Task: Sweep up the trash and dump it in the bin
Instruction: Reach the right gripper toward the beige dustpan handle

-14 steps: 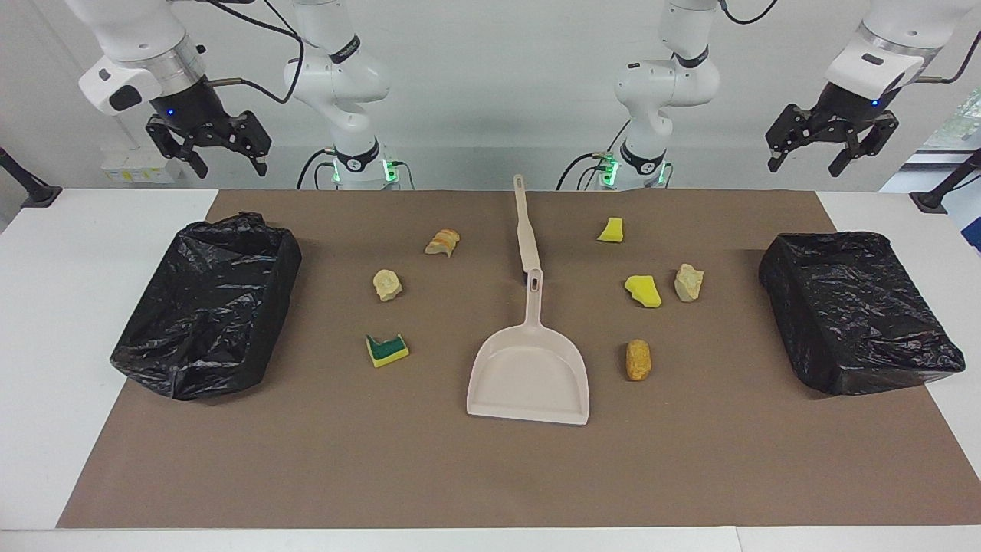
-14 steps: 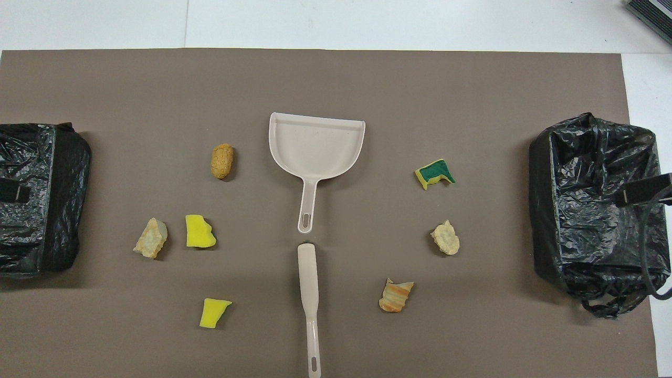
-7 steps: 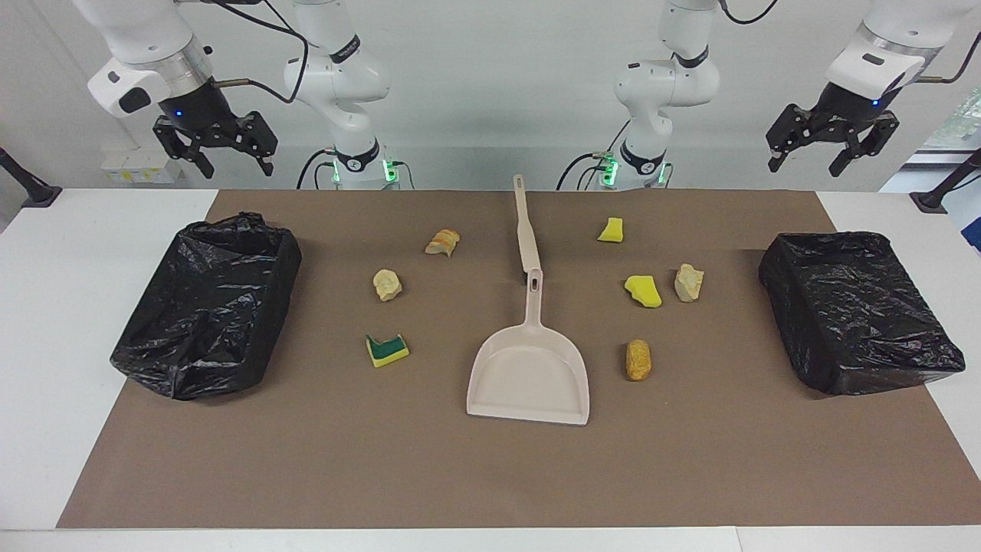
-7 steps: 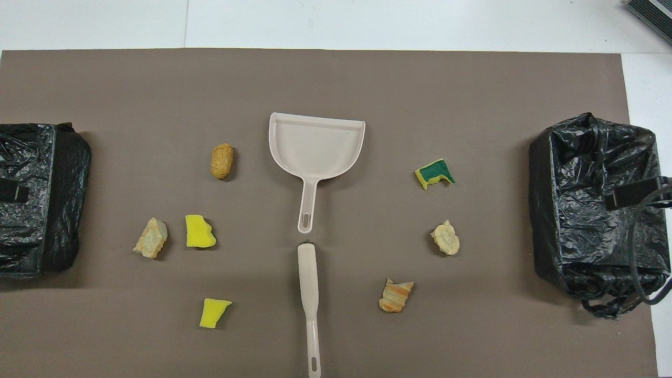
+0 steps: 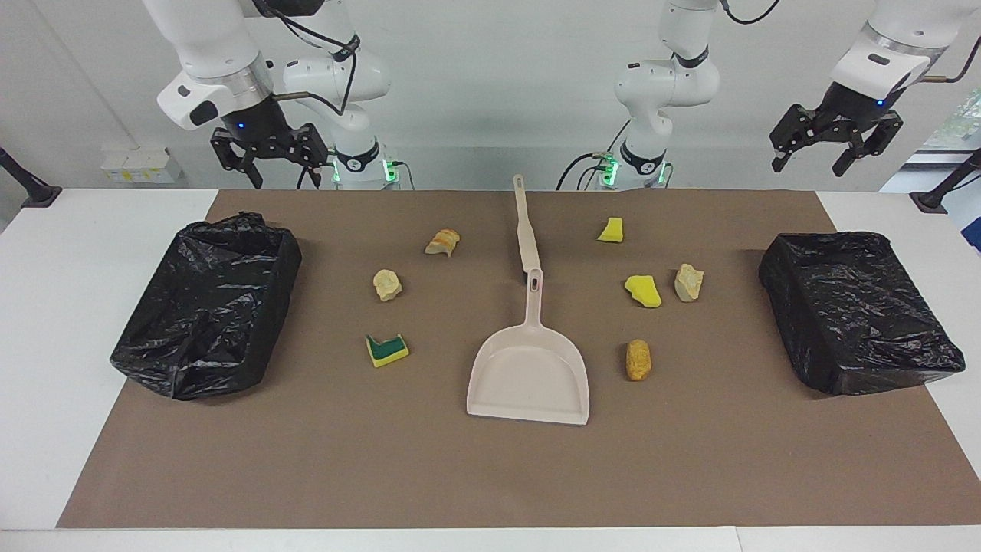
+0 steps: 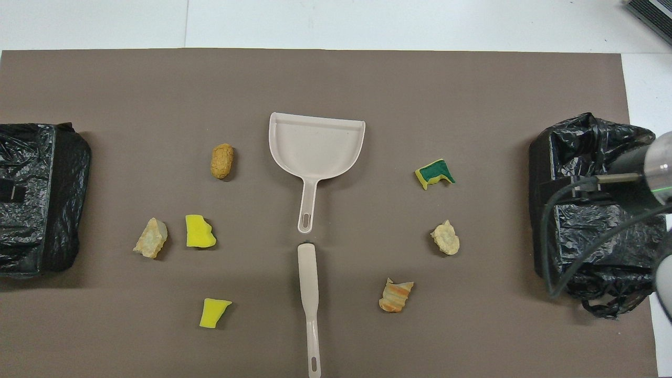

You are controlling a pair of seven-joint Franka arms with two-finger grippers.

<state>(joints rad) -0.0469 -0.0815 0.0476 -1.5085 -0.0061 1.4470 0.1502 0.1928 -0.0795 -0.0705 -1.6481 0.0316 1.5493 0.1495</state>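
Note:
My gripper will carry the beige dustpan [image 6: 316, 145] to the bin, and the dustpan will hold the swept scraps meanwhile, because a raised rim [image 6: 278, 163] curves round it.
Several trash scraps lie on the brown mat [image 5: 490, 475]. A green-backed sponge [image 5: 387, 350], a beige lump [image 5: 387, 284] and a striped tan chunk [image 5: 443, 241] lie toward the right arm's end. Two yellow sponge pieces [image 5: 611, 230] [image 5: 643, 290], a beige lump [image 5: 688, 281] and an orange chunk [image 5: 638, 359] lie toward the left arm's end. A black-bagged bin [image 5: 211, 307] [image 6: 593, 210] stands at the right arm's end, another bin [image 5: 858, 307] [image 6: 37, 199] at the left arm's. My right gripper [image 5: 277, 178] hangs open and empty high above its own end. High above its own end, my left gripper [image 5: 812, 162] is open and empty.
A beige dustpan [image 5: 529, 376] [image 6: 315, 144] lies mid-mat, its handle pointing toward the robots. The brush [image 5: 526, 230] [image 6: 310, 294] lies in line with it, nearer the robots. In the overhead view the right arm's wrist [image 6: 630, 178] and cable cover part of the bin.
My right gripper has moved a little toward the table's middle. The left gripper has hardly moved. Nothing on the mat has moved.

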